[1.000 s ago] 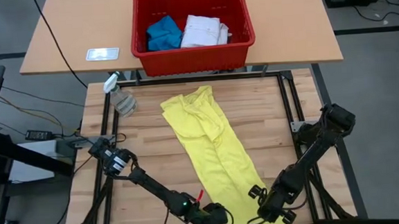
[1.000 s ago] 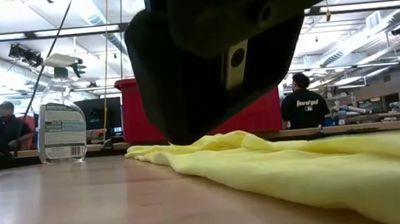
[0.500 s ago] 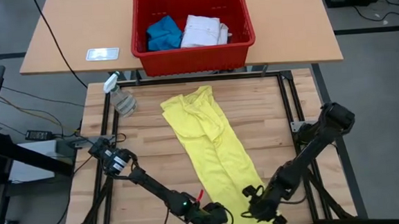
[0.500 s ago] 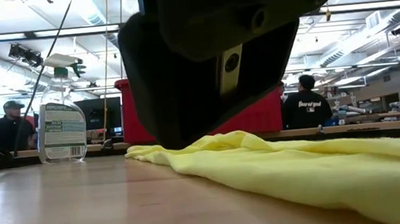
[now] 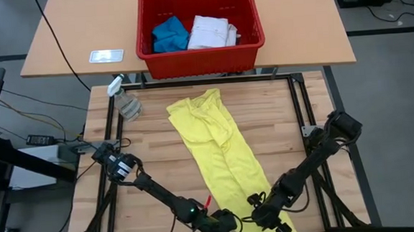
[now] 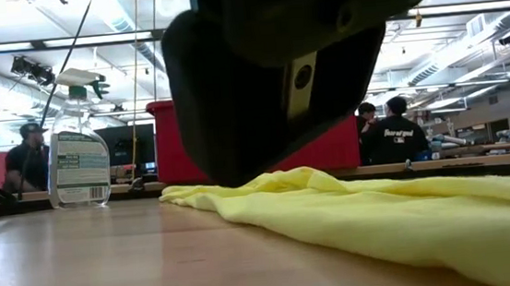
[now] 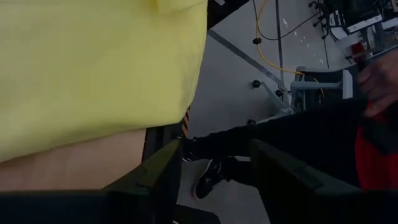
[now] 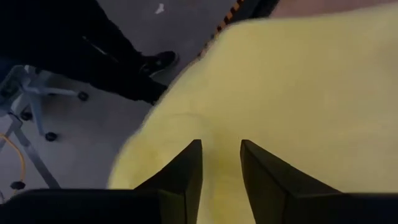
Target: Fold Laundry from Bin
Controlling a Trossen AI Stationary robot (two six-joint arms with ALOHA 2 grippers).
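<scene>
The yellow T-shirt's near end hangs over the table's edge, so next I need to grab the right side of that near end with my right gripper, before I bring it farther in over the table.
The bright yellow T-shirt (image 5: 220,147) lies flat in a long strip on the wooden table, from close to the far edge to the near edge, where its near end (image 8: 292,81) hangs over. My right gripper (image 5: 267,219) is open above that near end (image 5: 259,199). In the right wrist view (image 8: 221,171) yellow cloth shows between its fingers. My left gripper (image 5: 221,227) is open and empty at the near edge, just left of the shirt's near corner (image 7: 93,68). The red bin (image 5: 201,55) stands on the tan table behind and holds the blue piece (image 5: 169,33) and the white shirt (image 5: 211,31). The dark grey piece is out of view. My right gripper has its open fingers (image 8: 186,168) pointing down over the yellow T-shirt's near end (image 8: 217,134). I cannot tell whether they touch the cloth.
A spray bottle (image 5: 125,101) stands at the table's far left and also shows in the low view (image 6: 78,168). A white card (image 5: 107,56) lies on the tan table left of the bin. People show in the room behind (image 6: 393,135). A person's legs show beyond the near edge (image 7: 298,134).
My right gripper has moved toward the table's left along the near edge, from beside the shirt's near end to above it. The shirt lies as before.
</scene>
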